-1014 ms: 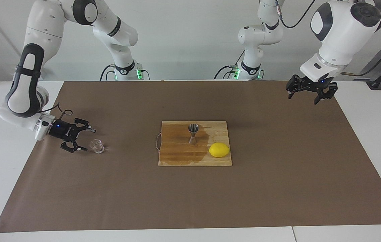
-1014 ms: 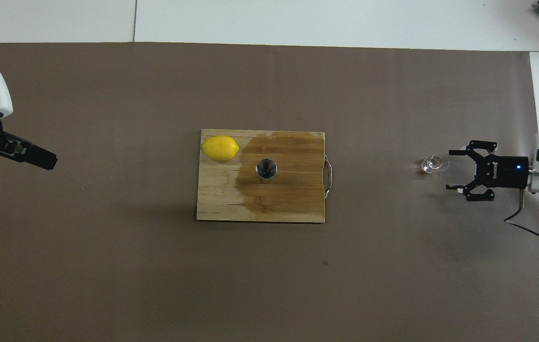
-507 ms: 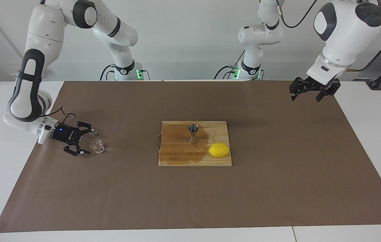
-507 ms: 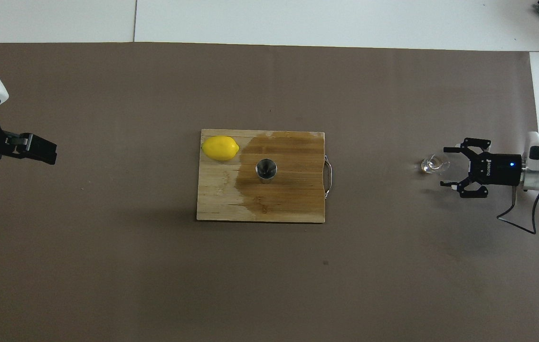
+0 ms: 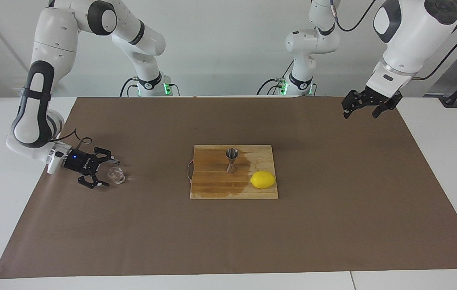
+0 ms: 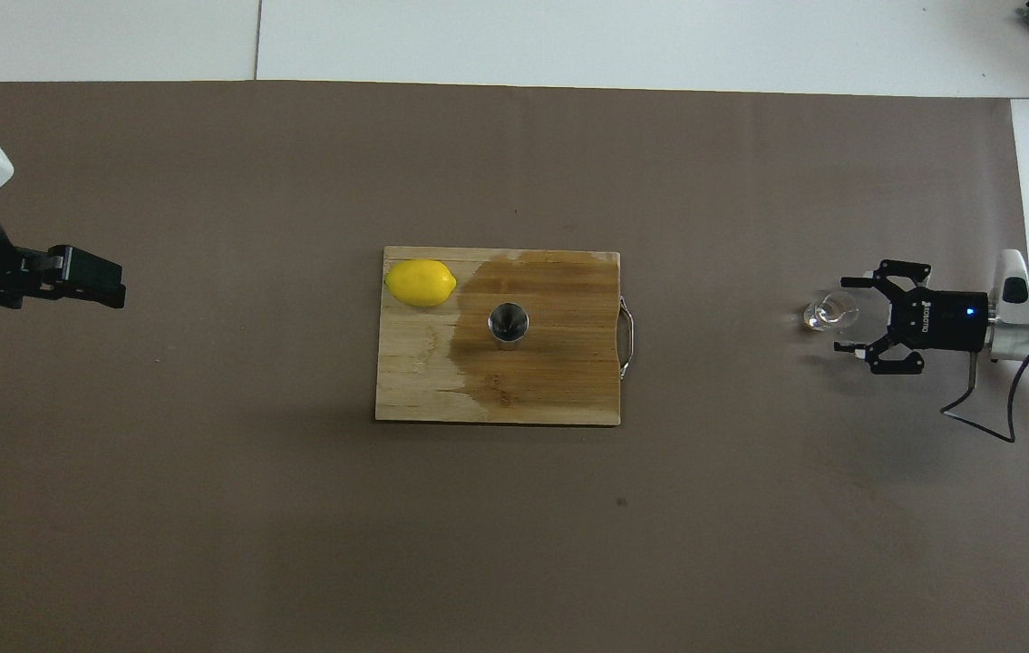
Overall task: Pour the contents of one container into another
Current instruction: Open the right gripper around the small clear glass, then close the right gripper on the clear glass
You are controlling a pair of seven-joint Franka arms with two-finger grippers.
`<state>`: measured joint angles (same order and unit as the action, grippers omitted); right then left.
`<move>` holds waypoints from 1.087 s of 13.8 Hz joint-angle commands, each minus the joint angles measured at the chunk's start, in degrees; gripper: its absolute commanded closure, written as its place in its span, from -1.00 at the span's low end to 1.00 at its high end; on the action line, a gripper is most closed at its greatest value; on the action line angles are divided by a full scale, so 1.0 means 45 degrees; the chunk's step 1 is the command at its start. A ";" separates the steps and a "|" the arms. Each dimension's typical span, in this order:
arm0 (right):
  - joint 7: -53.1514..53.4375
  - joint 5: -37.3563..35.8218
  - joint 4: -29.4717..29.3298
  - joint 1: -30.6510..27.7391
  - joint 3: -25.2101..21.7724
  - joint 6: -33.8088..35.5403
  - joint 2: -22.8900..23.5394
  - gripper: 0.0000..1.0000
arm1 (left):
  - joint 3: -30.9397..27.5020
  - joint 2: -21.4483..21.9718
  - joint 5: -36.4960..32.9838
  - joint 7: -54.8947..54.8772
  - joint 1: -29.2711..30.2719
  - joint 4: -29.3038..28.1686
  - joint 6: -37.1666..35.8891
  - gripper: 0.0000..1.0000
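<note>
I should expect the clear glass cup [image 6: 831,311] to have liquid in it that runs out when I pour, because a dark wet patch [image 6: 556,368] is all around the jigger.
The small clear glass cup [image 5: 116,175] [image 6: 828,313] stands on the brown mat toward the right arm's end of the table. My right gripper [image 5: 108,173] [image 6: 844,315] lies low and level beside it, open, its fingertips reaching around the cup's near side without closing on it. The steel jigger [image 5: 231,160] [image 6: 508,325] stands upright in the middle of the wooden cutting board [image 5: 212,190] [image 6: 423,390]. My left gripper [image 5: 359,111] [image 6: 108,281] hangs open and holds nothing, up in the air over the mat at the left arm's end.
A yellow lemon [image 5: 263,179] [image 6: 421,282] lies on the board's corner, beside the jigger. A dark wet patch [image 5: 216,177] covers much of the board around the jigger. The brown mat [image 5: 333,225] covers most of the white table.
My right gripper has slid in toward the glass cup, so its open fingers now flank it. My left gripper has shifted slightly while staying raised.
</note>
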<state>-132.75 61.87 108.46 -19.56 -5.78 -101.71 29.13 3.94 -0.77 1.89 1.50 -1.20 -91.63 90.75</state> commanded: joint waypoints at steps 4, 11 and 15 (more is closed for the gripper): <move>-0.0304 0.0665 -0.0139 0.0283 0.0093 -0.0483 0.0226 -1.00 | -0.0016 0.0249 0.0323 0.0174 -0.0299 -0.0281 0.0360 -1.00; -0.0304 0.0588 -0.0138 0.0284 0.0093 -0.0600 0.0246 -0.48 | -0.0113 0.0347 0.0323 0.0096 -0.0359 -0.0301 0.0068 -1.00; -0.0304 0.0588 -0.0138 0.0284 0.0093 -0.0697 0.0246 -0.06 | -0.0113 0.0347 0.0323 0.0096 -0.0358 -0.0301 0.0068 -1.00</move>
<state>-132.76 62.98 108.42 -18.07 -5.72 -103.83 29.42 3.31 -0.44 3.00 1.64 -3.12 -91.83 91.32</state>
